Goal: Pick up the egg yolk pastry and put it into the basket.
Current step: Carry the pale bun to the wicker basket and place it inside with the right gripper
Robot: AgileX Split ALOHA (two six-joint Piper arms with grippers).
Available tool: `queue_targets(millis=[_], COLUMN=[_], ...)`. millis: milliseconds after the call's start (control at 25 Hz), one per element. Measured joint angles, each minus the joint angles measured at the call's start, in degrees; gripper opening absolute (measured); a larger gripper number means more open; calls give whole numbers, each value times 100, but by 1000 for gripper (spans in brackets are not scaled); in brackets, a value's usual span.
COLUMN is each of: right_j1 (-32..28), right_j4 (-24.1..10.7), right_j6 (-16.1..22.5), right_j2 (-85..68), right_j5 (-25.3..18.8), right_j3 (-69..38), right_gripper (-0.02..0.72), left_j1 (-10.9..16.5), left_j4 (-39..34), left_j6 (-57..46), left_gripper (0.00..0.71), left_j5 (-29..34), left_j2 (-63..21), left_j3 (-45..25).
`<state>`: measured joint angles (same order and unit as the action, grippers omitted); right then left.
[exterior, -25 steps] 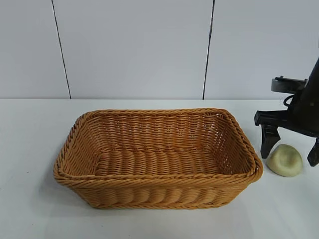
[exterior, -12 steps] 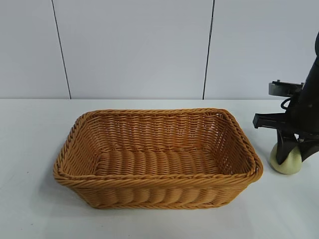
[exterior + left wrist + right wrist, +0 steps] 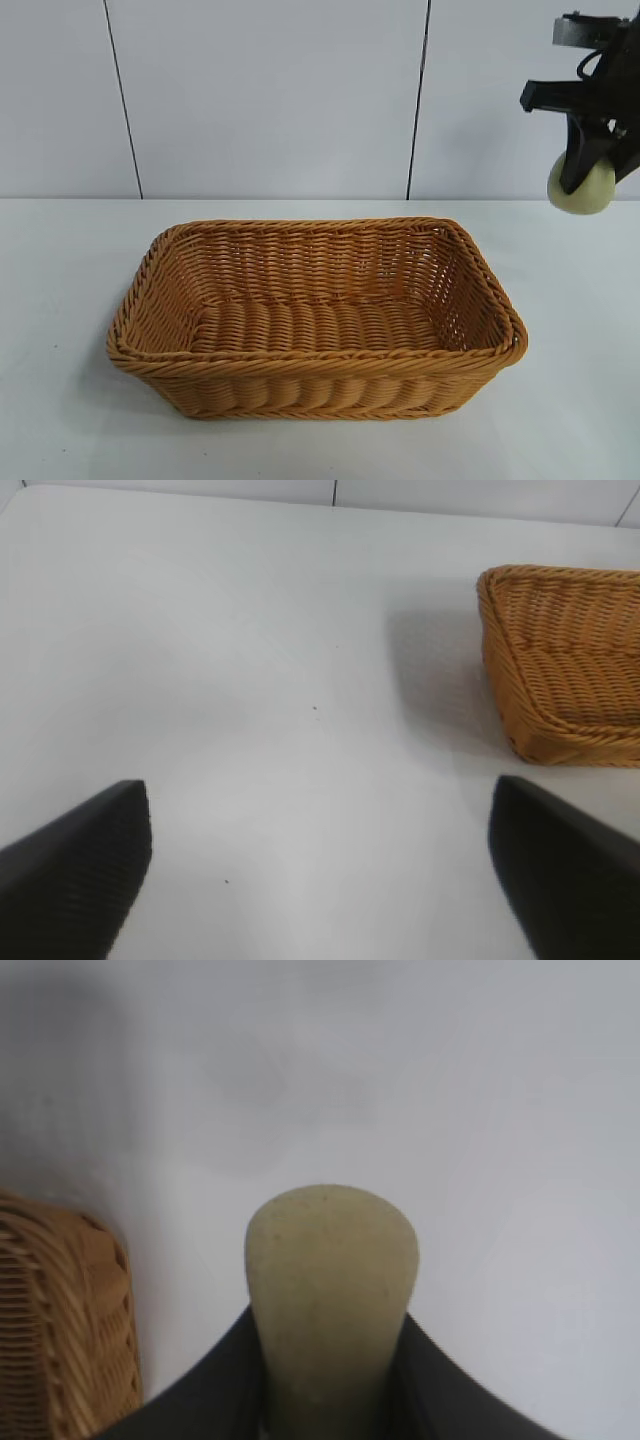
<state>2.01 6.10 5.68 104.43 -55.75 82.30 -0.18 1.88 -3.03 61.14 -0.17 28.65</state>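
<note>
The egg yolk pastry [image 3: 582, 188] is hanging higher than the basket's rim, so my right gripper should keep moving the pastry across until it can let go over the basket's empty bottom [image 3: 318, 325].
My right gripper [image 3: 583, 178] is shut on the egg yolk pastry [image 3: 581, 187], a pale cream-yellow bun, and holds it high in the air to the right of the basket [image 3: 160, 345]. In the right wrist view the pastry [image 3: 330, 1290] sits squeezed between the two dark fingers [image 3: 215, 1390], above the white table, with the basket's corner [image 3: 60, 1320] to one side. The orange-brown wicker basket stands empty at the table's middle. My left gripper [image 3: 320, 870] is open and empty over bare table, out of the exterior view; the basket's end [image 3: 565, 660] shows beyond it.
The white table [image 3: 60, 260] runs to a white panelled wall [image 3: 270, 100] at the back. Nothing else stands on the table.
My right gripper closed on the pastry where it lay on the table to the right of the basket, then lifted it straight up well above the basket's rim.
</note>
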Motion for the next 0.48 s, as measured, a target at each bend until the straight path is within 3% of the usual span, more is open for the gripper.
queue_targets(millis=[200,480], right_j1=[532,1994], right_j4=[42,171], right_j6=[0,92], right_j2=[-55,-22], right_j5=[-246,61], right_j3=[234,255], right_gripper=[196,196], left_j1=[0,0], left_j4=[0,0], left_j6=[0,0], left_gripper=[661,661], left_j5=[0,0], left_j2=[0,0], left_j3=[0,0])
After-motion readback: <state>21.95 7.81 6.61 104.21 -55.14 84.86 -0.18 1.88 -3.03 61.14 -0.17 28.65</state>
